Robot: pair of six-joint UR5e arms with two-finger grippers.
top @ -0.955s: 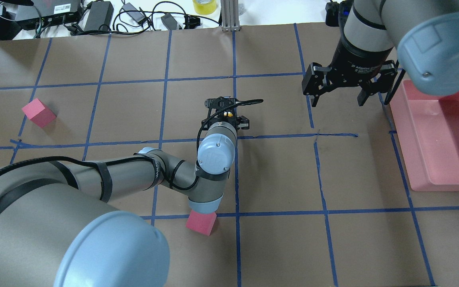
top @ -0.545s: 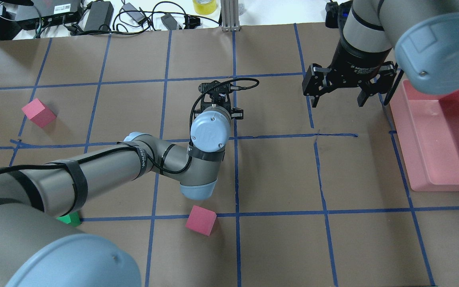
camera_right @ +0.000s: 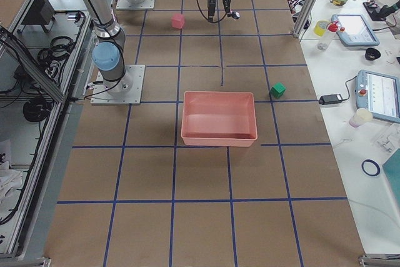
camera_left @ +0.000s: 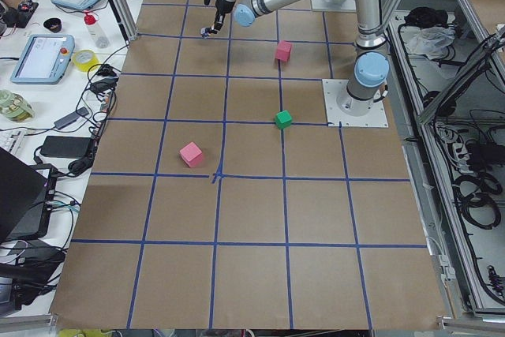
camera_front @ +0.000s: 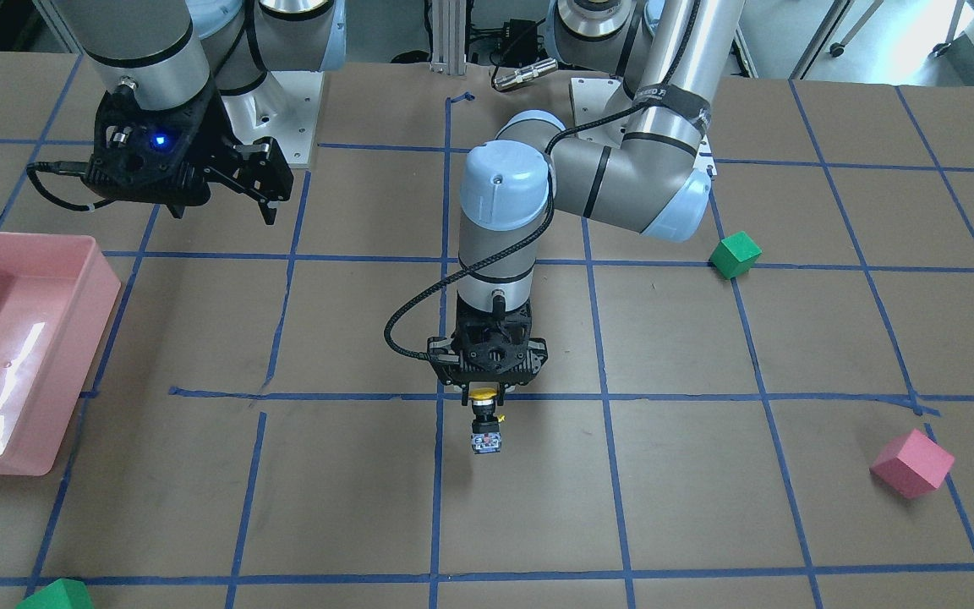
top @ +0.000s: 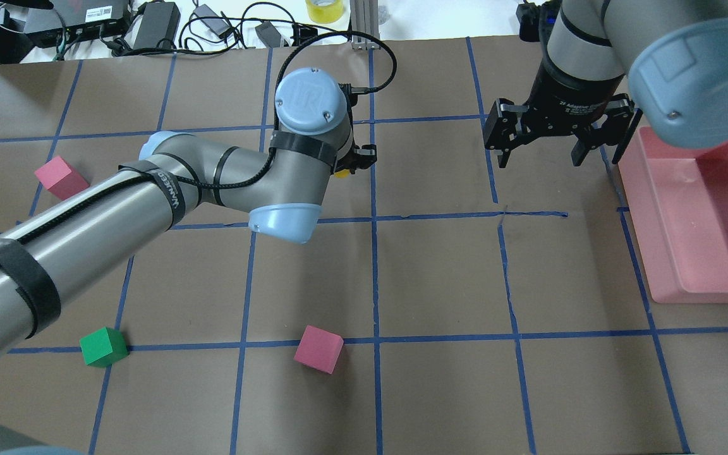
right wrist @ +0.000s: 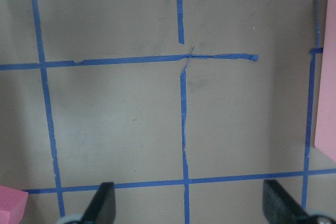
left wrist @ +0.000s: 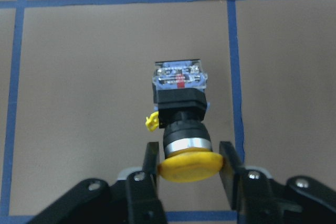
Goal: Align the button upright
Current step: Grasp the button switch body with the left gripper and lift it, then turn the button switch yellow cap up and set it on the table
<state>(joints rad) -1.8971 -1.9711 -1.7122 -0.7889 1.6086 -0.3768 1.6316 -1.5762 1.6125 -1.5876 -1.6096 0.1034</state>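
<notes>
The button is at a slant in my left gripper, its base tipped away (camera_front: 486, 442), so next I tilt the gripper until the button's base points down and stands at the tape crossing (camera_front: 440, 397).
The button (left wrist: 180, 103) has a round yellow cap, a black body and a clear, silvery base. My left gripper (left wrist: 189, 167) is shut on the yellow cap, with the base pointing away from the fingers toward the table. In the front-facing view the button (camera_front: 484, 427) hangs under the left gripper (camera_front: 484, 395) next to a blue tape crossing. In the overhead view only a sliver of yellow (top: 341, 172) shows beside my left wrist. The base does not touch the table. My right gripper (top: 538, 155) is open and empty, hovering beside the pink tray.
A pink tray (top: 667, 278) stands at the right edge. Pink cubes lie at the left (top: 60, 178) and front middle (top: 318, 349), and a green cube (top: 103, 346) at the front left. Another green cube (camera_front: 56, 595) lies at the far edge. Cables and chargers (top: 155, 25) line the far side.
My left arm has risen, lifting the button higher and turning its wrist. The green cube has come into view. The right gripper has barely moved.
</notes>
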